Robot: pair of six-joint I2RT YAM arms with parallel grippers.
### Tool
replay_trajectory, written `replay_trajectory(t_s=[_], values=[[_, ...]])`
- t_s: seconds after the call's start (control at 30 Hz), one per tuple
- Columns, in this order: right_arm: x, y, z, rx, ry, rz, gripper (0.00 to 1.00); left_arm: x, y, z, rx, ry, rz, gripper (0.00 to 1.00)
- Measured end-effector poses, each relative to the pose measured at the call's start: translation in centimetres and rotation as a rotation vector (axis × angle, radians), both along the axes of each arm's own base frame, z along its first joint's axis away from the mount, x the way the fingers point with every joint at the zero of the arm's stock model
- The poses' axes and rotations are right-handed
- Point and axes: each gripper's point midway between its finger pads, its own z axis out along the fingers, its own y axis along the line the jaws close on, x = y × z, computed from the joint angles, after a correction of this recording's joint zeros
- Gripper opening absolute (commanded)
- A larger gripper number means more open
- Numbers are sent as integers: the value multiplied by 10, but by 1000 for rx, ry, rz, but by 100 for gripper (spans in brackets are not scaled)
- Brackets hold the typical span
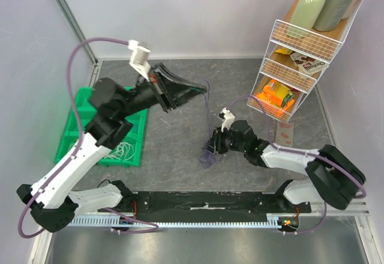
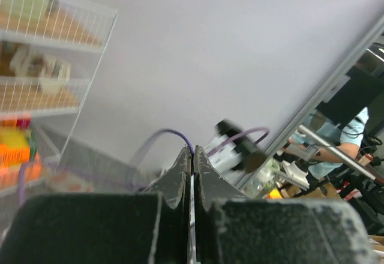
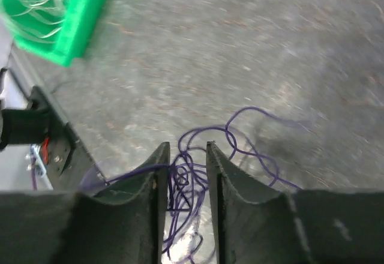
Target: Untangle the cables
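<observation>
My left gripper's purple piece of cable runs down into the tangle (image 1: 207,159), so next my left gripper pulls toward the green bin (image 1: 133,137) while my right gripper draws the tangle away.
The cables show as one thin purple tangle (image 1: 208,154) on the grey table, right of centre. My right gripper (image 1: 217,143) is low over it. In the right wrist view its fingers (image 3: 185,149) stand partly open with the purple loops (image 3: 183,174) between them, and one strand runs off across the left finger. My left gripper (image 1: 195,89) is raised toward the back and shut on a purple strand that hangs down to the tangle. In the left wrist view that strand (image 2: 171,132) arcs out of the closed tips (image 2: 192,156). No other cable colours show in the tangle.
A green bin (image 1: 102,132) holding pale coiled wires (image 1: 123,151) sits at the left; it also shows in the right wrist view (image 3: 54,12). A white wire shelf (image 1: 300,66) with bottles and snacks stands at the back right. A small packet (image 1: 284,133) lies by its foot.
</observation>
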Motion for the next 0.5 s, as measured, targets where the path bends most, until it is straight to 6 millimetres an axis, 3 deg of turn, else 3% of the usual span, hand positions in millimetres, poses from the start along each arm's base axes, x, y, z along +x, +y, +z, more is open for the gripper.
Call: replay_trajectory(t_s=[0.13, 0.2, 0.3, 0.37, 0.5], values=[[15, -12, -40, -101, 96, -132, 5, -25, 23, 79, -119, -130, 1, 2], [25, -15, -46, -132, 115, -188, 2, -37, 35, 105, -159, -175, 2, 2], [51, -20, -34, -145, 90, -286, 4, -41, 40, 113, -151, -183, 19, 2], [70, -35, -30, -162, 79, -367, 4, -37, 42, 114, -132, -177, 46, 2], [101, -92, -31, -220, 97, -556, 3, -22, 37, 96, -37, -125, 94, 2]])
